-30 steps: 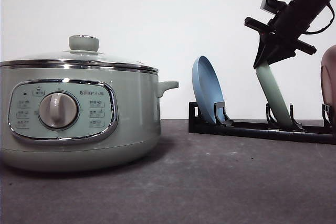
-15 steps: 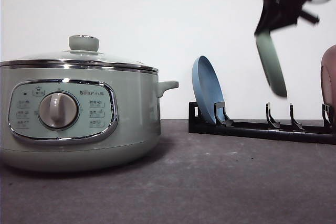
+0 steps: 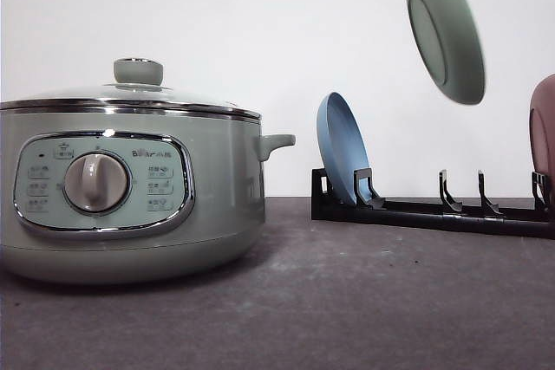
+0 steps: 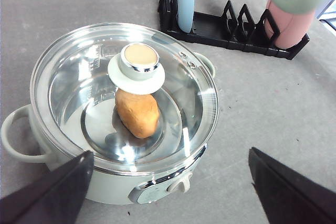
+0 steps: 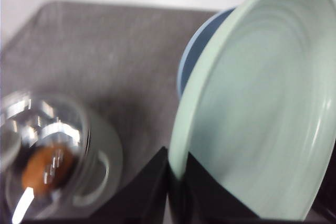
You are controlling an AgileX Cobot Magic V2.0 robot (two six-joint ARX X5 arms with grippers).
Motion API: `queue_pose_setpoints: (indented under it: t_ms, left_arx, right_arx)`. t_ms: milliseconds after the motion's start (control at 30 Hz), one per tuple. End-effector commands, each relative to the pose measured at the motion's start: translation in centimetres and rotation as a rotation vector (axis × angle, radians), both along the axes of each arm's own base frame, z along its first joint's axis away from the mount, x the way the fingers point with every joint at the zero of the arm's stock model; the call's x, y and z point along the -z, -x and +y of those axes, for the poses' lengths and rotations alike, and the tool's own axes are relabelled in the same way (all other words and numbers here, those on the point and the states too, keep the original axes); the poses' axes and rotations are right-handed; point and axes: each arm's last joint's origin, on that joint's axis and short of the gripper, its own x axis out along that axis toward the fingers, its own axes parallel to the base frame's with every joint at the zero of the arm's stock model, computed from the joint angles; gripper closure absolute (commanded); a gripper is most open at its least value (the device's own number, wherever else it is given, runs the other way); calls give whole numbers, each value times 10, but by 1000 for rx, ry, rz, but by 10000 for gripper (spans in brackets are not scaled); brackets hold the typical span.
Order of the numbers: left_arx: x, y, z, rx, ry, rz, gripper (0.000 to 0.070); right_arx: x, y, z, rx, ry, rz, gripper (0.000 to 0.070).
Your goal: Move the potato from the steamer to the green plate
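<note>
The glass lid point(image 3: 186, 97) will come off in one piece and leave the steamer standing when I lift, because the plain round rim point(image 3: 199, 111) just sits on top of the steamer.
The steamer point(image 3: 130, 188) stands at the left of the table with its glass lid point(image 4: 126, 93) on. Through the lid I see the orange-brown potato point(image 4: 137, 113) lying inside, under the lid knob point(image 4: 139, 59). My left gripper point(image 4: 170, 155) hovers open above the steamer, its fingers point(image 4: 47, 192) spread to either side. The green plate point(image 3: 447, 32) hangs high in the air at the right, tilted on edge. My right gripper point(image 5: 178, 182) is shut on the rim of the green plate point(image 5: 262, 108). The potato point(image 5: 44, 166) also shows blurred in the right wrist view.
A black dish rack point(image 3: 434, 210) stands at the back right. A blue plate point(image 3: 342, 149) stands upright in its left slot and a pink plate point(image 3: 545, 127) at its right end. The middle slots hold nothing. Grey table stretches in front of the rack.
My right gripper has lifted the green plate out of its rack slot, up and slightly left, and the plate has turned. The steamer has not moved.
</note>
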Motion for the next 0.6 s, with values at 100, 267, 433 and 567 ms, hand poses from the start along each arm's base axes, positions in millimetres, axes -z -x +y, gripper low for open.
queue_pose_setpoints:
  t_ms: [100,267,433,567]
  left_arx:
    - [-7,0,0,9,0,-33,94]
    - [-7,0,0,9,0,-32,94]
    - [-7,0,0,9,0,-33,94]
    - [-7,0,0,9,0,-32,94]
  right_arx:
    - [1,30,29,-123,243,24,700]
    - [15,60,64,-237,434,108,700]
    - [40,83,94,-292,603,137,700]
    - [65,100,111,-335,694,156,700]
